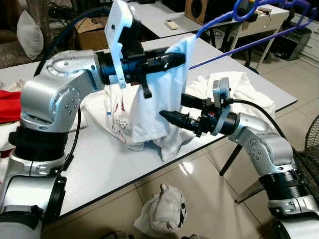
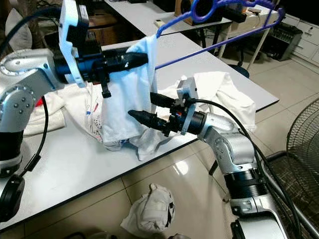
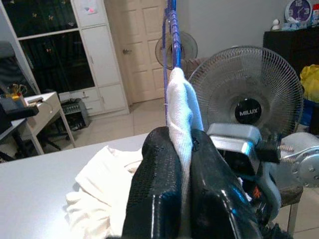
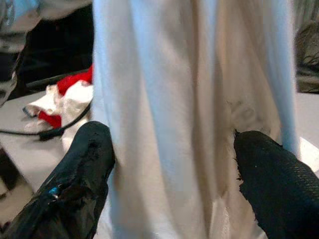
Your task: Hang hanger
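The white garment point(image 1: 157, 107) droops in limp folds from the blue hanger's covered end, so I expect the garment's neck to stretch over the other end of the hanger when the robot pulls.
A white garment point(image 1: 154, 104) hangs from one end of a blue hanger point(image 1: 249, 47), its hem resting on the white table point(image 1: 99, 164). My left gripper point(image 1: 179, 59) is shut on the garment's top, where the cloth covers the hanger's end; the pinched cloth point(image 3: 180, 114) shows between the black fingers point(image 3: 154, 184) in the left wrist view. The hanger slants up and to the right, away from me. My right gripper point(image 1: 172, 107) is open, with its two fingers on either side of the garment's lower part point(image 4: 169, 99).
Another white garment point(image 1: 249, 89) lies spread on the table to the right. A red cloth point(image 1: 7, 104) lies at the left edge. A bundle of white cloth point(image 1: 162, 209) sits on the tiled floor by the table. A floor fan point(image 2: 299, 164) stands to the right.
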`<state>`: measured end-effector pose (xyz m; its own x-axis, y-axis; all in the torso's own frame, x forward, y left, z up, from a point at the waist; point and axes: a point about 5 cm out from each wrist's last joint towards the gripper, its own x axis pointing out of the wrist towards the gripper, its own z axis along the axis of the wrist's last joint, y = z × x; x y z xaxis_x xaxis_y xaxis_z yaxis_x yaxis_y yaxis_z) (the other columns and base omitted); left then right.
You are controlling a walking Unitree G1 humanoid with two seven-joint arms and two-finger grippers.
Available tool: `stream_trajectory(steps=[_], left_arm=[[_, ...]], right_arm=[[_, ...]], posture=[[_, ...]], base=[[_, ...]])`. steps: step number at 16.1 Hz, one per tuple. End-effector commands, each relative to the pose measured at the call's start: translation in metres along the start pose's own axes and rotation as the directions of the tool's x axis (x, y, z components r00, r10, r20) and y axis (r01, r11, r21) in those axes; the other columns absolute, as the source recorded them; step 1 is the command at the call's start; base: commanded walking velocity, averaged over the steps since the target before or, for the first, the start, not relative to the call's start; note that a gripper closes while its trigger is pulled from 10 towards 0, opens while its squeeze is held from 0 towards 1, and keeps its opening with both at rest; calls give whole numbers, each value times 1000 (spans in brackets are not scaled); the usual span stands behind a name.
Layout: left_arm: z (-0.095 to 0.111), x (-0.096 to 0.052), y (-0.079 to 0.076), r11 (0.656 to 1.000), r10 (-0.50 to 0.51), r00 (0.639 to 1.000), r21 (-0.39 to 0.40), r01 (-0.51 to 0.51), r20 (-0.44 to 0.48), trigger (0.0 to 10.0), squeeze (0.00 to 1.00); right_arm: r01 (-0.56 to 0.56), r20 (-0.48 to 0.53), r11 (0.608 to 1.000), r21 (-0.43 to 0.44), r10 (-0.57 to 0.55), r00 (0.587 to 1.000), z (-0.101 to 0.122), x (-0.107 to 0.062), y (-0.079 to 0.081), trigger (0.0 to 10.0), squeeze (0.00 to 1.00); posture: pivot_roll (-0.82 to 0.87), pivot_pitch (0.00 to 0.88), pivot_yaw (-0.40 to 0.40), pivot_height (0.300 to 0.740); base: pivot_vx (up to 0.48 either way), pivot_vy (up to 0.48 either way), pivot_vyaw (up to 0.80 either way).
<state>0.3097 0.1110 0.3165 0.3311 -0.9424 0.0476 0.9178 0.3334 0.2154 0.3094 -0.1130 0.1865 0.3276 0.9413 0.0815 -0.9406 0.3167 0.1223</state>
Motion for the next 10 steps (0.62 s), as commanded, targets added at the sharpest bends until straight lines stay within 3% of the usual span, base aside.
stream_trajectory(steps=[1, 3, 4, 5, 6, 7, 8, 10], left_arm=[[18, -1, -1, 999, -16, 998, 35, 14, 55, 0, 0], [24, -3, 0, 999, -15, 997, 38, 12, 74, 0, 0], [26, -4, 2, 999, -11, 996, 38, 8, 85, 0, 0], [29, -6, 3, 999, -4, 996, 39, 0, 92, 0, 0], [31, -8, 6, 999, 6, 995, 37, -10, 101, 0, 0], [32, -9, 7, 999, 11, 994, 37, -15, 104, 0, 0], [34, -10, 10, 999, 23, 993, 37, -27, 112, 0, 0], [35, -11, 11, 999, 31, 992, 38, -36, 122, 0, 0]], right_arm=[[-18, -26, 1000, -15, 18, 999, -1, -2, -1, 10000, 0], [-81, -58, 997, 7, 82, 995, -8, -3, 5, 10000, 0], [-113, -75, 994, 15, 114, 991, -12, -4, 8, 8078, 0], [-138, -84, 990, 28, 140, 987, -14, -6, 11, 7255, 0], [-165, -88, 985, 43, 168, 982, -16, -7, 14, 4157, 0], [-175, -89, 983, 50, 179, 980, -16, -8, 15, 3490, 0], [-192, -110, 979, 65, 199, 974, -20, -11, 17, 1412, 0], [-200, -143, 977, 77, 209, 967, -26, -15, 19, 1137, 0]], posture=[[-82, 12, -27, 740], [-82, 12, -27, 740], [-82, 12, -27, 740], [-82, 12, -27, 740], [-82, 12, -27, 740], [-82, 12, -27, 740], [-79, 2, -24, 740], [-80, 0, -22, 740]], base=[[0, 0, 0], [0, 0, 0], [0, 0, 0], [0, 0, 0], [0, 0, 0], [0, 0, 0], [0, 0, 0], [0, 0, 0]])
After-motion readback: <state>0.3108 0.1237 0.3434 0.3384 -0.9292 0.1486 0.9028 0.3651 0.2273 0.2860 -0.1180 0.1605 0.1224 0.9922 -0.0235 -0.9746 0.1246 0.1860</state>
